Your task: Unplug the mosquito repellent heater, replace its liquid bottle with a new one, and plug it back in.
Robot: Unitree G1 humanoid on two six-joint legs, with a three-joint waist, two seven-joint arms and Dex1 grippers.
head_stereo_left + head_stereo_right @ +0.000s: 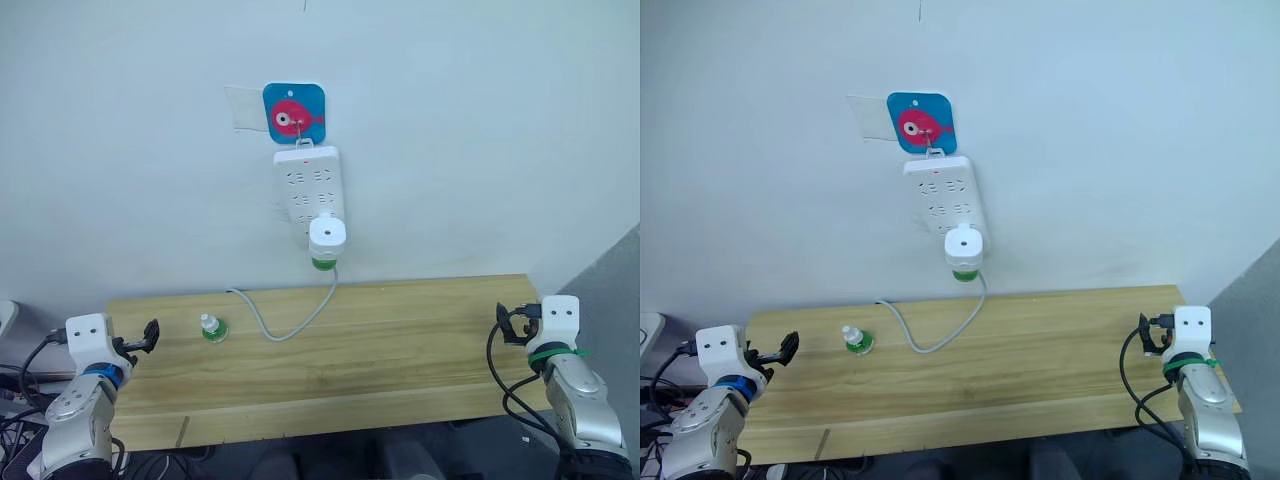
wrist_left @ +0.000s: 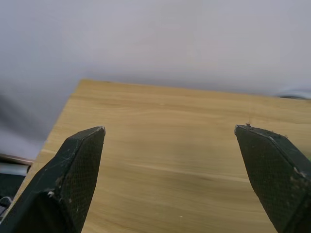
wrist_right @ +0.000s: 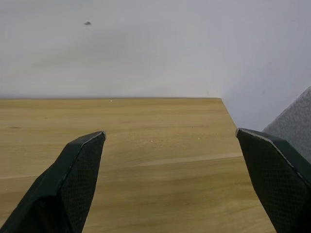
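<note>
The bottle will come along when the robot pulls the heater (image 1: 327,235) from the power strip, because the liquid bottle's green base (image 1: 324,264) sits tight under the heater.
The white mosquito repellent heater (image 1: 327,234) is plugged into the lower end of a power strip on the wall. Its liquid bottle (image 1: 323,263) shows as a green base under the unit. The new one (image 1: 212,327), a tiny green bottle with a white cap, stands upright on the left part of the wooden table (image 1: 400,350). My left gripper (image 1: 148,336) hovers open at the table's left end, a short way left of the capped bottle, with nothing between its fingers (image 2: 82,160). At the table's right end my right gripper (image 1: 510,325) is also open and empty.
The long white power strip (image 1: 308,185) hangs from a blue fish-pattern hook plate (image 1: 294,113). Its grey cable (image 1: 300,322) loops down onto the table to the right of the capped bottle. A grey panel (image 3: 291,128) stands just beyond the table's right edge.
</note>
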